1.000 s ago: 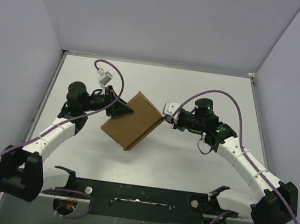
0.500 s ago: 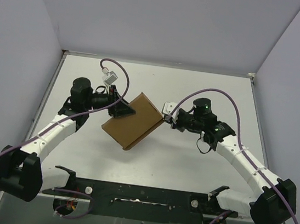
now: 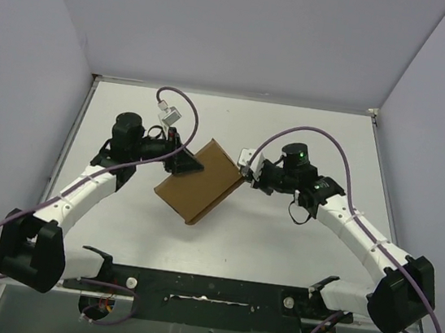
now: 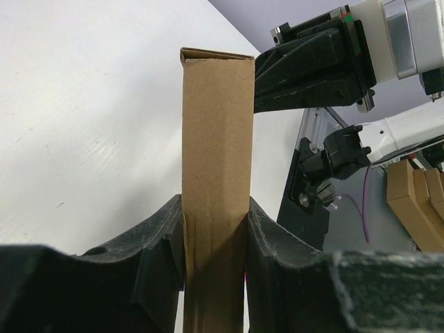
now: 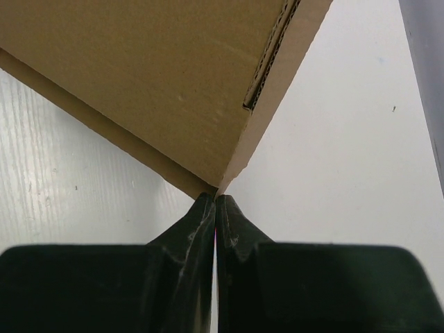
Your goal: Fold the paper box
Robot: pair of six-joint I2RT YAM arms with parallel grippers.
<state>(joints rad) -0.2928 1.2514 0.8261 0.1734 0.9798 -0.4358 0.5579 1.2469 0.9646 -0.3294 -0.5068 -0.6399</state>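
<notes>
My left gripper is holding both sides of the paper box (image 3: pixel 205 186), so my right gripper should keep lowering the box's corner (image 3: pixel 238 183) and let go of it near the tabletop.
The paper box (image 3: pixel 200 182) is a thin brown cardboard box, tilted diagonally at the table's middle. My left gripper (image 3: pixel 183 164) is shut on its left edge. In the left wrist view the box's narrow side (image 4: pixel 216 139) stands upright between the two black fingers of the left gripper (image 4: pixel 215 208), which press on both faces. My right gripper (image 3: pixel 244 176) is at the box's right corner. In the right wrist view the right gripper (image 5: pixel 216 198) is shut on the thin cardboard edge at the corner of the box (image 5: pixel 159 76).
A black frame bar (image 3: pixel 207 284) runs along the near edge between the arm bases. Purple cables (image 3: pixel 324 139) loop above both arms. Pale walls enclose the white table (image 3: pixel 277 248). Brown cardboard pieces (image 4: pixel 416 201) lie beyond the table's edge in the left wrist view.
The left arm's wrist and cable have shifted a little right and up. The right gripper has edged left, staying at the box's corner. The box has barely moved.
</notes>
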